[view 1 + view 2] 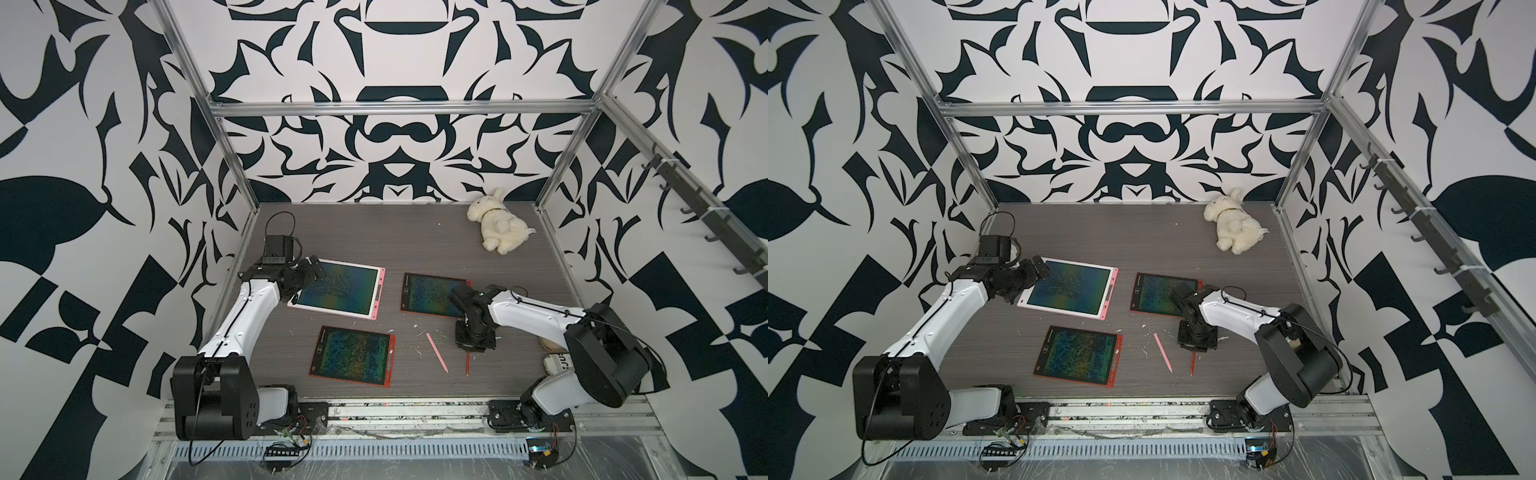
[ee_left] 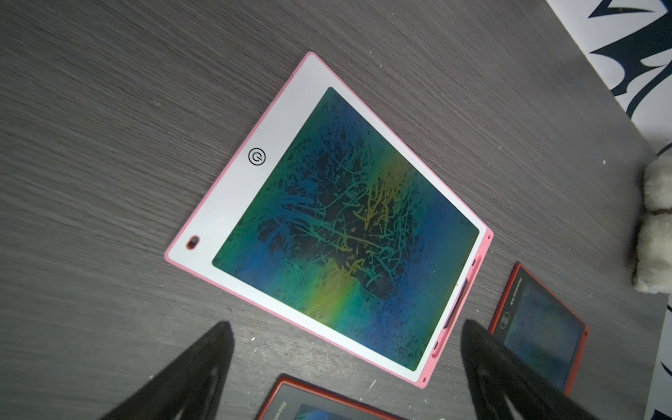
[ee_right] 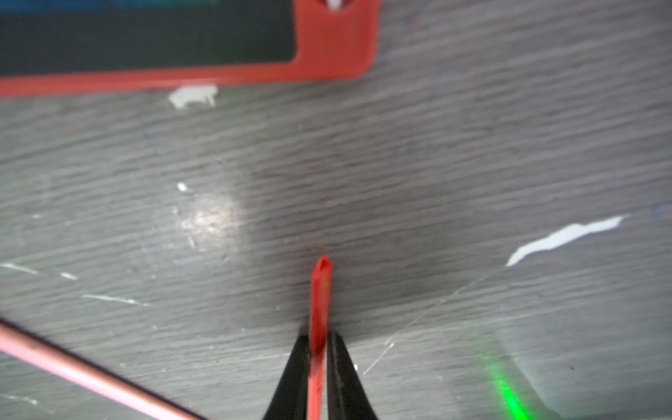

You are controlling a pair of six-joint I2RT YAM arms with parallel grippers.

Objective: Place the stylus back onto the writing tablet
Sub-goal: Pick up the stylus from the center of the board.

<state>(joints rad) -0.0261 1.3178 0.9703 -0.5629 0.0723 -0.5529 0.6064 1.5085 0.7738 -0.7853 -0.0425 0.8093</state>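
I should hold the tablet's logo end (image 1: 319, 349) steady with my left gripper before the stylus goes in, because the front red tablet (image 1: 353, 355) is lying loose and my right gripper is holding the red stylus.
A thin red stylus (image 1: 468, 363) (image 3: 320, 283) is at the table's front right, and my right gripper (image 3: 318, 336) is shut on it; both black fingers press its sides. In both top views its tip sticks out from under the gripper (image 1: 471, 347) toward the front edge. A pink stylus (image 1: 437, 352) (image 3: 72, 367) lies loose just left of it. Three writing tablets lie flat: a pink-and-white one (image 1: 338, 288) (image 2: 345, 218), a red one (image 1: 428, 295) behind the right gripper, and a red one (image 1: 351, 356) in front. My left gripper (image 2: 347, 325) hangs open over the pink tablet's left end.
A white plush rabbit (image 1: 496, 226) lies at the back right. A small white object with lettering (image 1: 555, 361) sits beside the right arm's base. Aluminium frame posts and patterned walls enclose the table. White flecks dot the grey surface.
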